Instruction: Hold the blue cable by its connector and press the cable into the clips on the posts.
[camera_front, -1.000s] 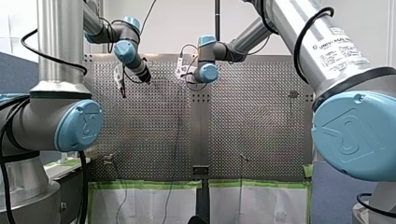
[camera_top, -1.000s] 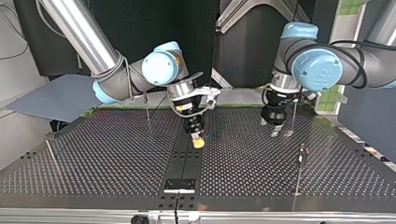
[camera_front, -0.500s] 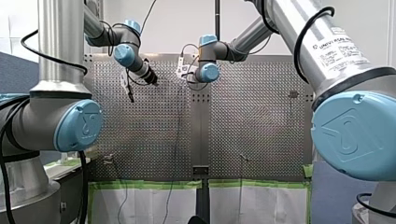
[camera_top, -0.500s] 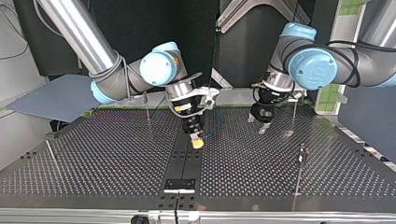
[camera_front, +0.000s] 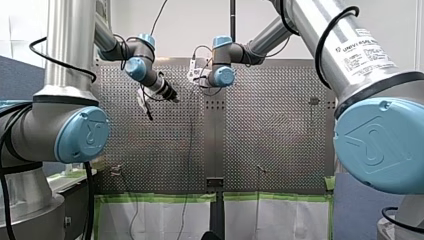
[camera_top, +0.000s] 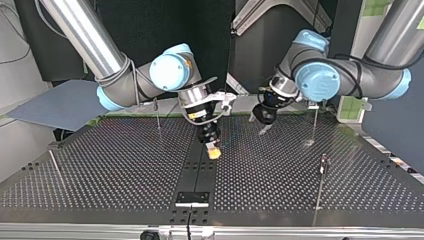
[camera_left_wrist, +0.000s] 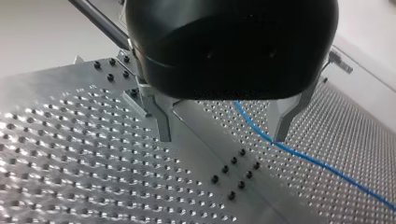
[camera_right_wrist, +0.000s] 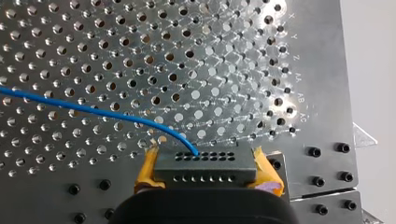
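The blue cable (camera_right_wrist: 74, 107) bends in a loose curve (camera_right_wrist: 172, 131) from the black connector, so I expect the cable to become straight when I pull it.
My right gripper (camera_right_wrist: 208, 179) has its yellow pads (camera_right_wrist: 148, 170) shut on the black connector (camera_right_wrist: 205, 165). The blue cable (camera_right_wrist: 93, 109) leaves the connector and lies along the perforated plate. In the top view this gripper (camera_top: 214, 150) hangs low over the plate's middle strip. My left gripper (camera_left_wrist: 223, 137) is black with metal fingers (camera_left_wrist: 161, 123) that stand open and hold nothing. The blue cable (camera_left_wrist: 317, 161) runs over the plate below them. In the top view the left gripper (camera_top: 261, 126) hovers tilted, a short way to the right of the right gripper.
Thin posts stand on the perforated table (camera_top: 110, 170): one (camera_top: 158, 116) behind the right arm, one (camera_top: 315, 122) at the back right, one (camera_top: 322, 172) nearer the front right, one (camera_top: 55, 167) at the left. A black bracket (camera_top: 192, 198) sits at the front middle.
My left gripper has swung from near the back right post toward the middle of the top view, tilting as it went. My right gripper has kept its place and its hold on the connector.
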